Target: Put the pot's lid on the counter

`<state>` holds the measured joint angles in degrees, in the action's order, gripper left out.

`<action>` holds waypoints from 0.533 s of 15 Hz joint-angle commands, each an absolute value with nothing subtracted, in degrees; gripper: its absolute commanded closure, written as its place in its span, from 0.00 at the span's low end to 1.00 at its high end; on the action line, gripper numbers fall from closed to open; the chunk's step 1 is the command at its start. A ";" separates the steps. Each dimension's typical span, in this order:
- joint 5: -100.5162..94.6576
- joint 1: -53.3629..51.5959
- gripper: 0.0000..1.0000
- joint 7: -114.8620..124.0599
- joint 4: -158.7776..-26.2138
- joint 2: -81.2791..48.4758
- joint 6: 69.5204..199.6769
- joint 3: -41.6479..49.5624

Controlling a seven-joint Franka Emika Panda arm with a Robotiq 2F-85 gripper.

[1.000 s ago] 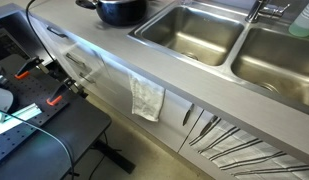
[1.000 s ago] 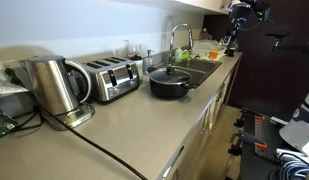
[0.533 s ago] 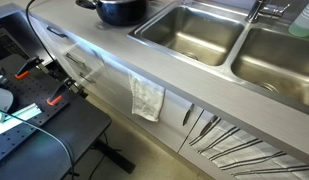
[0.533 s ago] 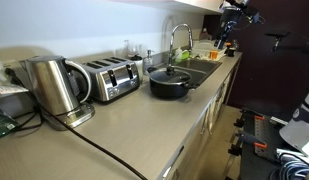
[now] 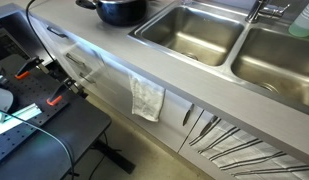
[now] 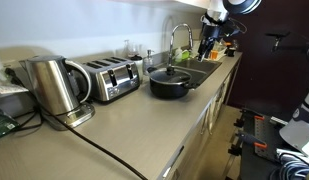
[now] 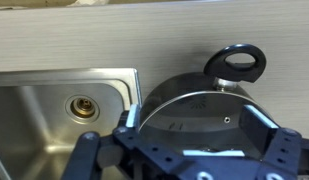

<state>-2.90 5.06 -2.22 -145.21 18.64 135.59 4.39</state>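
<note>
The see-through lid [image 7: 190,112] lets plain dark show through, so the robot should expect the dark pot [image 5: 122,12] to be empty inside when it lifts the lid.
The dark pot [image 6: 169,84] stands on the light-grey counter [image 6: 124,130] beside the sink, and its top edge shows in an exterior view [image 5: 119,10]. The see-through lid [image 7: 194,108] with its thin metal rim rests on the pot. A dark loop handle [image 7: 239,62] shows beyond it. My gripper [image 6: 208,45] hangs in the air over the sink, to the right of the pot and apart from it. In the wrist view its fingers [image 7: 199,128] are spread wide and empty, with the lid framed between them.
Two steel sink basins [image 5: 194,30] lie next to the pot, with a faucet [image 6: 177,40] behind. A kettle [image 6: 54,85] and a toaster [image 6: 112,80] stand further along the counter. A towel [image 5: 147,97] hangs on the cabinet front. A black table [image 5: 44,125] stands beside the counter.
The arm has moved down and toward the pot, coming over the sink. The pot and lid have not moved.
</note>
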 commanded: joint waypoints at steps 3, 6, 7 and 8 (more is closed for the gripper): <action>-8.02 5.48 0.00 4.25 -136.96 6.75 138.85 2.29; -8.00 4.79 0.00 4.05 -132.81 1.98 139.12 2.56; -7.68 4.55 0.00 3.53 -131.63 0.75 139.13 2.63; -7.39 4.30 0.00 3.29 -130.38 -0.58 139.15 2.62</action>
<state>-6.96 4.90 2.88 -134.99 4.11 138.76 2.73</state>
